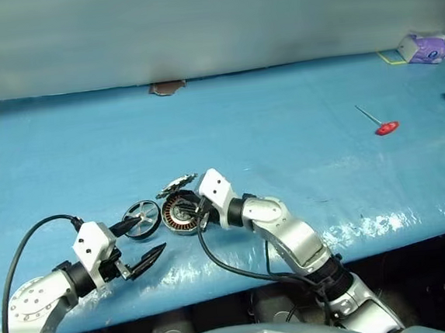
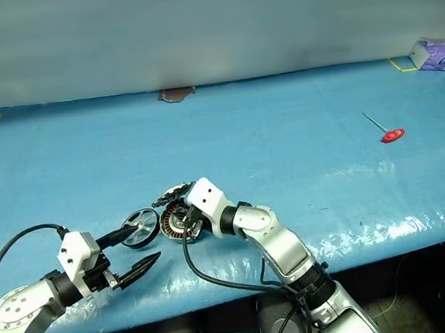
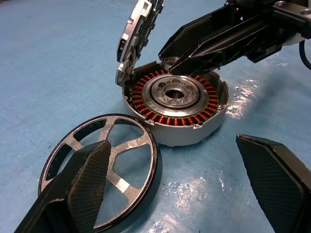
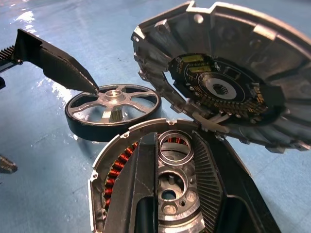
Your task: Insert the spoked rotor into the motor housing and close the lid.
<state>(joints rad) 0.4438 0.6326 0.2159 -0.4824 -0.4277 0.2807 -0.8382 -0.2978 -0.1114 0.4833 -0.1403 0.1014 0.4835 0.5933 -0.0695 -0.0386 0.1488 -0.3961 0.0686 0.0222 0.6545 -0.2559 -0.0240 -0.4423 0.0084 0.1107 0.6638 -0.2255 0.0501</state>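
I should release the small metal ring (image 4: 176,148) above the housing's centre hole (image 3: 175,92), where my right gripper's fingers are on either side, then press it in with shut fingers.
The spoked rotor (image 1: 142,219) lies flat on the blue table, just left of the motor housing (image 1: 181,212). Copper windings ring the housing's silvery centre (image 3: 175,94). The lid (image 4: 228,73) stands tilted up at the housing's far rim, its inner side facing the cup. My left gripper (image 1: 139,241) is open, with one finger (image 3: 87,189) over the rotor's near side and the other on the bare table. My right gripper (image 4: 175,160) reaches over the housing from the right. It is shut on a small metal ring (image 4: 175,148) above the housing's centre.
A red-handled tool (image 1: 387,127) lies far right on the table. A purple and white object (image 1: 423,48) sits at the back right corner by yellow tape. A brown scrap (image 1: 166,87) lies at the back edge. The table's front edge runs just below both arms.
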